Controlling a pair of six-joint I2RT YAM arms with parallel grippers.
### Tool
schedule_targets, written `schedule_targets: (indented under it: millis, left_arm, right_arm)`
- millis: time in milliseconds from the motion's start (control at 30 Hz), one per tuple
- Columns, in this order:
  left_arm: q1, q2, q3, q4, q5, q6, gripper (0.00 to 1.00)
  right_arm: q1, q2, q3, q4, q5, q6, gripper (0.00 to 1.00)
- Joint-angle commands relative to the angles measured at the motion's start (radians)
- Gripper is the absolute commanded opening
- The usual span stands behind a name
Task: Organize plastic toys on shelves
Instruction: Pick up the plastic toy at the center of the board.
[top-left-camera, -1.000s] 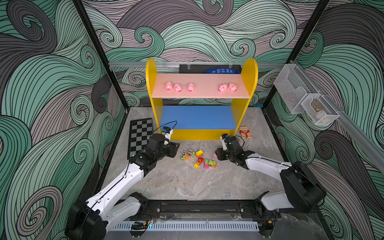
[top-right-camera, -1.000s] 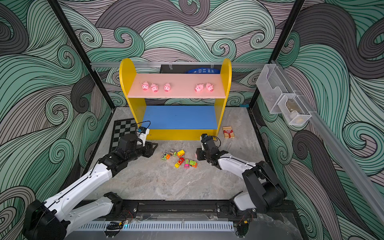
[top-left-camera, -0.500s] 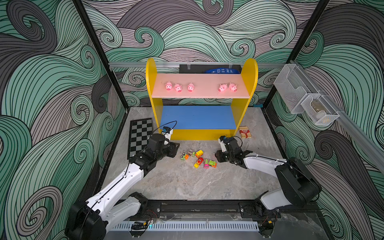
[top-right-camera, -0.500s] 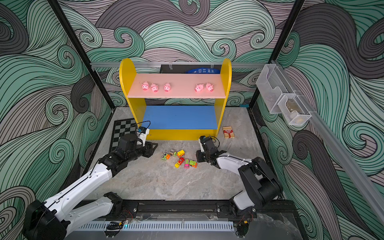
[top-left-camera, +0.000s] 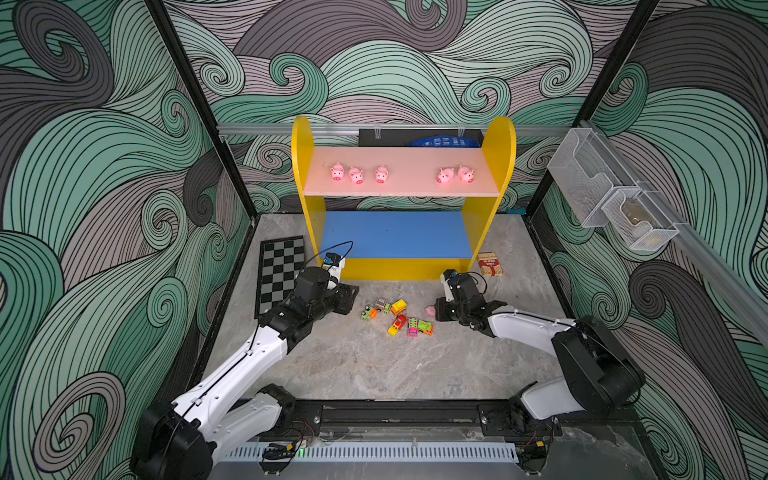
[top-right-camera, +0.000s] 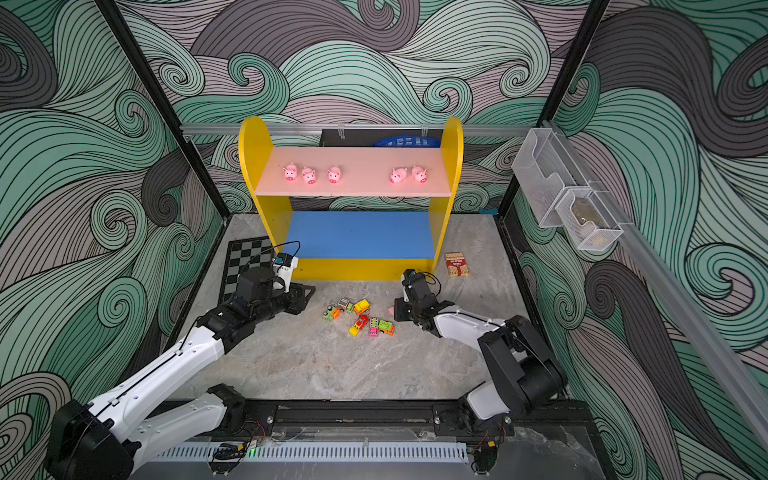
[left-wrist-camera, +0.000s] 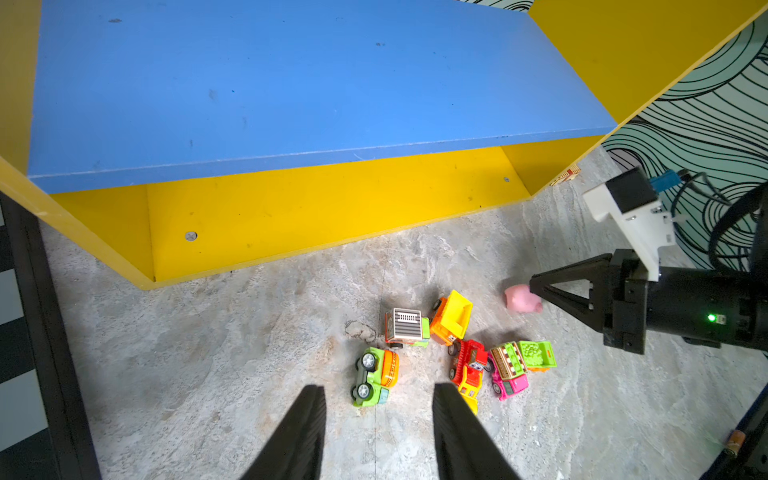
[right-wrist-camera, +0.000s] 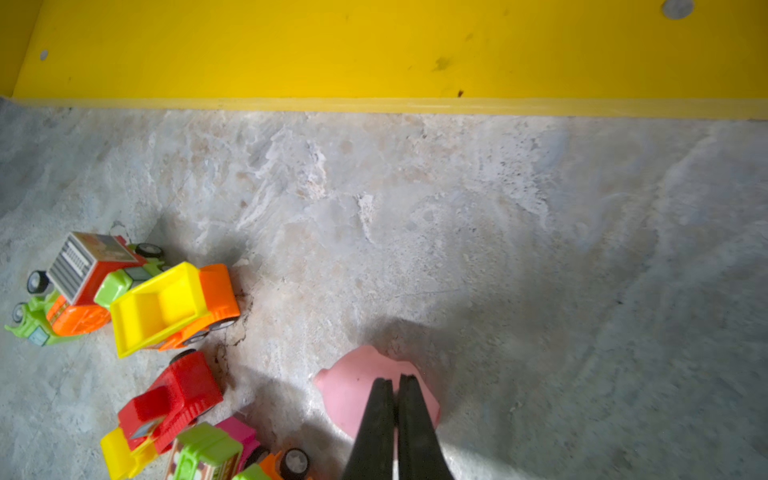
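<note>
My right gripper's fingers are closed against the pig's round back, so my right gripper should open and move away while my left gripper turns the pig.
The yellow shelves stand at the back, with a pink upper board and a blue lower board. Several pink pigs sit on the upper board. Several tiny toy vehicles lie clustered on the floor in front. One more pink pig lies just right of them. My right gripper is shut, its tips together by that pig. The pig pokes out past the right gripper. My left gripper is open and empty, close to a green-and-orange vehicle.
A grey-black checkerboard lies at the left beside the shelves. At their right foot is a red-and-tan card box. Wire mesh baskets hang on the right wall. The shelves' yellow base panel is close ahead of the right gripper.
The right gripper has drawn back slightly to the right, its shut fingers not holding the pink pig on the floor. The left arm and the vehicles have not moved.
</note>
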Motion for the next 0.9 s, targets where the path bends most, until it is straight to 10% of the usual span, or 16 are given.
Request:
schedule_targets:
  millis: [0, 200, 500, 867]
  left_arm:
    - [0.008, 0.001, 0.006, -0.008, 0.013, 0.017, 0.47]
    - [0.008, -0.003, 0.005, -0.006, 0.017, 0.017, 0.46]
    - [-0.006, 0.064, 0.002, 0.066, 0.258, -0.028, 0.45]
    - [-0.271, 0.401, 0.049, 0.396, 0.309, -0.306, 0.25]
  right_arm:
    - [-0.001, -0.038, -0.021, -0.008, 0.069, 0.076, 0.00]
    - [-0.013, -0.057, -0.049, -0.009, 0.105, 0.103, 0.02]
    - [-0.021, -0.075, -0.066, -0.010, 0.022, 0.017, 0.38]
    - [-0.099, -0.121, -0.059, -0.013, -0.032, -0.026, 0.39]
